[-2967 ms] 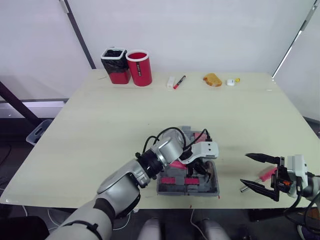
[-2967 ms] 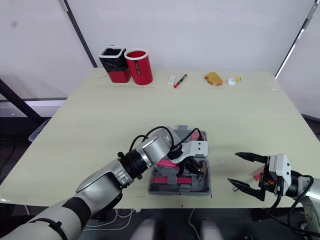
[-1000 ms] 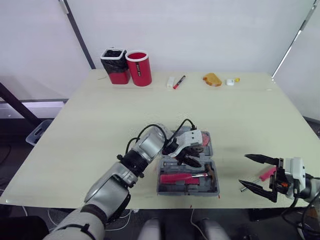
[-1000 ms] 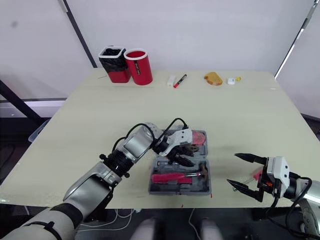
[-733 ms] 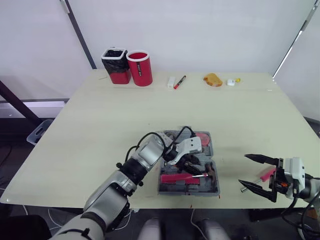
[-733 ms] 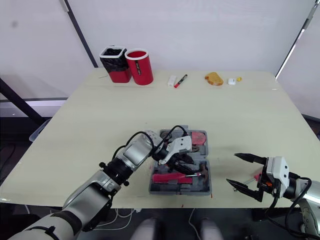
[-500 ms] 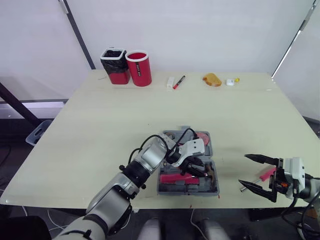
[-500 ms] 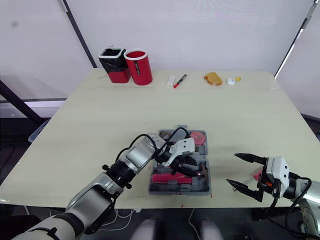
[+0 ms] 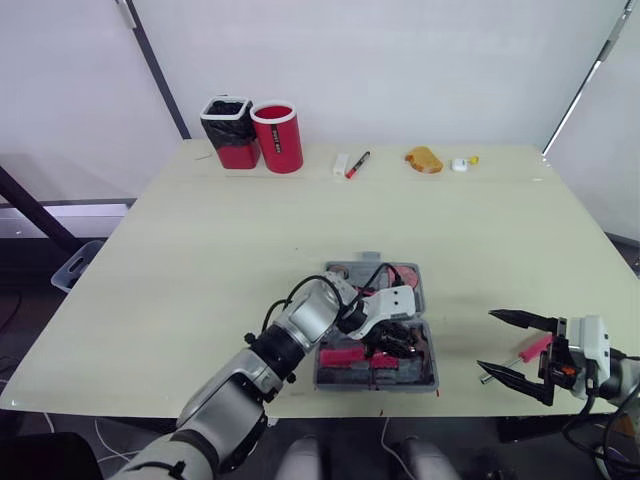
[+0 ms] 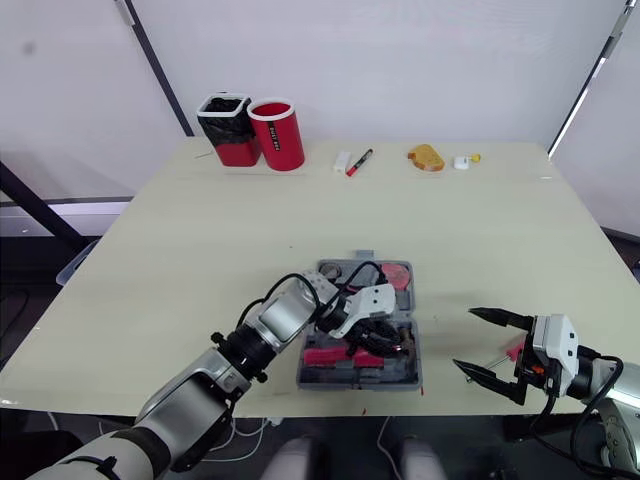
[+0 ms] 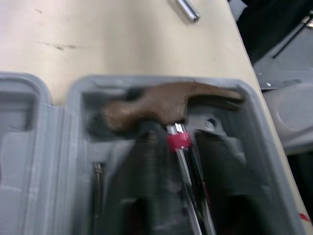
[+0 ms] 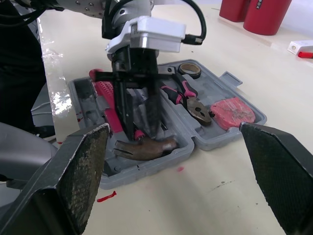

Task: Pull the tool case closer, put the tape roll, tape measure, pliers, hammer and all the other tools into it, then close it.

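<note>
The brown head (image 11: 164, 104) lies crooked over its moulded slot, so I expect the hammer (image 11: 185, 169) to settle into the case straight and flat when I push its handle.
The grey tool case (image 9: 428, 376) lies open near the table's front edge. Its far half holds the tape roll (image 12: 189, 70), pliers (image 12: 188, 98) and red tape measure (image 12: 232, 108). The hammer lies in the near half, with its brown head (image 11: 166, 105) at the right end and its red handle (image 9: 345, 355) pointing left. My left gripper (image 9: 385, 338) reaches into the case, open, with a finger (image 12: 124, 110) on each side of the hammer's shaft just behind the head. My right gripper (image 9: 488, 340) hovers open to the right of the case, above a red-handled screwdriver (image 9: 533, 348) on the table.
At the far edge stand a black-lined bin (image 9: 229, 130) and a red cup (image 9: 281, 136). Further right along it lie a white eraser (image 9: 341, 163), a marker (image 9: 358, 163), an orange object (image 9: 425, 159) and a small white item (image 9: 461, 164). The table's front edge runs just below the case.
My left gripper has moved over to the hammer's shaft and closed a little astride it. The hammer's handle still lies in the case's near half. The right gripper has not moved.
</note>
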`<action>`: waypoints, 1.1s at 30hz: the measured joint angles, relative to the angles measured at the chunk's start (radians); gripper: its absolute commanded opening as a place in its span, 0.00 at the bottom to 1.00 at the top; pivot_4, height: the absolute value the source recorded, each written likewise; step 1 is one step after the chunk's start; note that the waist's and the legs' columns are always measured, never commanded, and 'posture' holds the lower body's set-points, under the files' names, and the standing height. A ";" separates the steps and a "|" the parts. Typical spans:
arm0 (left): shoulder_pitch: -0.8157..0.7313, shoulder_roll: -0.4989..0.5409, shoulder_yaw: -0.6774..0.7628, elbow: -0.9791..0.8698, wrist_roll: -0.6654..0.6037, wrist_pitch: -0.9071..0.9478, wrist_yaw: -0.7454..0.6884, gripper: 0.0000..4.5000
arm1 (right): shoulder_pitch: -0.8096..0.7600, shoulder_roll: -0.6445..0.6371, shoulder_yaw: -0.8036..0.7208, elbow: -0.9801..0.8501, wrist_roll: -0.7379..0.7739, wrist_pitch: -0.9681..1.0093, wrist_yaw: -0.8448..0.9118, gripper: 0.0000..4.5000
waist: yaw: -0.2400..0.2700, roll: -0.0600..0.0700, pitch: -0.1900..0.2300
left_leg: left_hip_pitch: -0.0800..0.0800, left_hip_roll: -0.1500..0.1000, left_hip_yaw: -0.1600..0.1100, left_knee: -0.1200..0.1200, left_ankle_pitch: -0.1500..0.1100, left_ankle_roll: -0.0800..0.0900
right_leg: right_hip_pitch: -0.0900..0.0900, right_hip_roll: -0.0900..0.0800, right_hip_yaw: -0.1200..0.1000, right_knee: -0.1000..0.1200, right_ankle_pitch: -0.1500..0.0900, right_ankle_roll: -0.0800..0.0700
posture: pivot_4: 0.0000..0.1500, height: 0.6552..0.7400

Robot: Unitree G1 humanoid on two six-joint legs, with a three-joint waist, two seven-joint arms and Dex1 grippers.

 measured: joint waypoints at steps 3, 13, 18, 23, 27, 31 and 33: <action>0.000 -0.001 -0.002 -0.001 0.003 -0.002 0.001 0.02 | 0.000 0.000 0.000 0.000 -0.001 -0.003 0.000 1.00 | 0.001 0.000 0.000 | 0.000 0.000 0.000 0.000 0.000 0.000 | 0.001 0.000 0.000 0.000 0.000 0.000 | 1.00 1.00; -0.004 0.015 -0.010 -0.038 0.015 0.028 -0.015 0.02 | 0.003 0.000 0.001 0.000 -0.005 -0.017 0.000 1.00 | 0.000 0.000 0.000 | 0.000 0.000 0.000 0.000 0.000 0.000 | 0.001 0.000 0.000 0.000 0.000 0.000 | 1.00 1.00; -0.033 0.026 -0.009 -0.082 0.014 0.058 -0.029 0.02 | 0.004 0.000 0.004 0.000 -0.008 -0.019 -0.001 1.00 | 0.000 0.000 0.000 | 0.000 0.000 0.000 0.000 0.000 0.000 | 0.001 0.000 0.000 0.000 0.000 0.000 | 1.00 1.00; -0.048 0.023 -0.003 -0.099 0.002 0.096 -0.032 0.02 | 0.004 0.002 0.008 0.001 -0.012 -0.020 -0.002 1.00 | 0.000 0.000 0.000 | 0.000 0.000 0.000 0.000 0.000 0.000 | 0.001 0.000 0.000 0.000 0.000 0.000 | 1.00 1.00; -0.049 0.039 -0.007 -0.104 0.005 0.095 -0.042 0.02 | 0.004 0.004 0.013 0.001 -0.019 -0.020 -0.003 1.00 | 0.000 0.000 0.000 | 0.000 0.000 0.000 0.000 0.000 0.000 | 0.001 0.000 0.000 0.000 0.000 0.000 | 1.00 1.00; -0.054 0.053 -0.037 -0.118 0.046 0.080 -0.021 0.02 | 0.004 0.009 0.014 0.006 -0.021 -0.026 -0.007 1.00 | 0.000 0.000 0.000 | 0.000 0.000 0.000 0.000 0.000 0.000 | 0.001 0.000 0.000 0.000 0.000 0.000 | 1.00 1.00; -0.059 0.057 -0.070 -0.119 0.089 0.058 0.003 0.02 | 0.004 0.015 0.016 0.008 -0.023 -0.029 -0.010 1.00 | 0.000 0.000 0.000 | 0.000 0.000 0.000 0.000 0.000 0.000 | 0.001 0.000 0.000 0.000 0.000 0.000 | 1.00 1.00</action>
